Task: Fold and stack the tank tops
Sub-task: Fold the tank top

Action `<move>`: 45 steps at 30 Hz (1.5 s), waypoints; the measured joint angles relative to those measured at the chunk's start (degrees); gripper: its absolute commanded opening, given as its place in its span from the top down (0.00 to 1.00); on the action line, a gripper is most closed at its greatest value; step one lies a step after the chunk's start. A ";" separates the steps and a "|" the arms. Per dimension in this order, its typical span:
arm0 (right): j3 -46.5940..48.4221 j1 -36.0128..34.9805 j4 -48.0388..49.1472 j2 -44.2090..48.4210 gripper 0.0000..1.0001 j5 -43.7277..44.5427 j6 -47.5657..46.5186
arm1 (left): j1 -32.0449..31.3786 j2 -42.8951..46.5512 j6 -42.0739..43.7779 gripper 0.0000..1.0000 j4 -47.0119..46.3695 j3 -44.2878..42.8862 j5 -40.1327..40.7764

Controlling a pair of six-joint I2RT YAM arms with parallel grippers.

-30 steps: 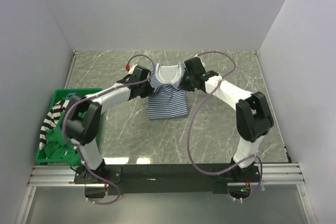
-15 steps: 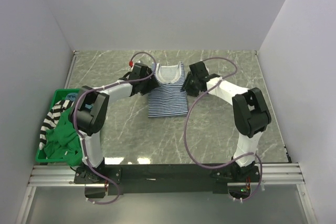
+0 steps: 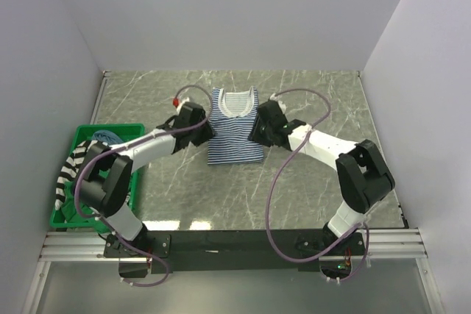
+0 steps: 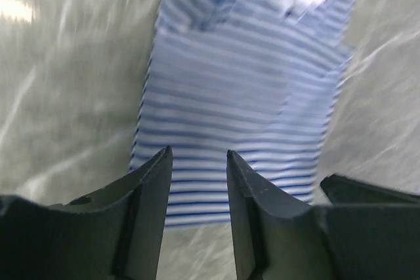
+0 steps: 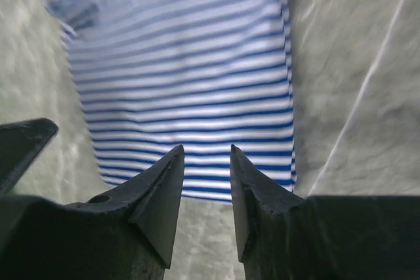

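The thin striped tank top lies flat [image 3: 235, 137] and smooth. I expect its near hem [image 3: 235, 161] to fold over and cover the neckline when I bring the hem across.
The thin navy-white striped tank top [image 3: 234, 129] lies flat on the marble table, neckline at the far end. My left gripper [image 3: 208, 131] hovers at its left edge and my right gripper [image 3: 253, 134] at its right edge. In the left wrist view, the left gripper [image 4: 199, 154] stands open above the striped top [image 4: 243, 83], with nothing between its fingers. The right wrist view shows the same: the right gripper [image 5: 206, 149] is open and empty over the striped top [image 5: 184, 63]. A bold black-white striped top [image 3: 68, 170], green cloth [image 3: 68, 209] and bluish cloth [image 3: 108, 136] lie in the bin.
The green plastic bin [image 3: 118, 128] stands at the left edge of the table, partly covered by my left arm. White walls close in the back and both sides. A black mounting rail [image 3: 235, 240] runs along the near edge.
Both grippers were shut on the striped top's upper part; they have opened and let go. The top now lies flat, and both grippers have drawn back toward its sides.
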State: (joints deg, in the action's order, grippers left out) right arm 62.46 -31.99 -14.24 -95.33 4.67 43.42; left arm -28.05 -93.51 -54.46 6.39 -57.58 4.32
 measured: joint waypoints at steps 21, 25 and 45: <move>-18.84 -4.31 7.54 6.36 0.55 -2.32 3.52 | -7.04 8.57 -3.82 0.35 0.35 14.27 0.04; -20.74 -3.87 5.97 11.72 0.53 -2.29 4.07 | -6.93 14.71 -3.96 0.34 3.08 14.27 1.36; -26.49 -2.99 11.39 11.13 0.57 -5.07 9.05 | -3.34 10.14 -6.64 0.43 -4.02 21.86 -7.65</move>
State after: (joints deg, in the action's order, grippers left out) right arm 35.97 -34.98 -2.85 -84.20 -0.40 52.47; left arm -31.40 -83.37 -61.10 2.37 -35.73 -3.33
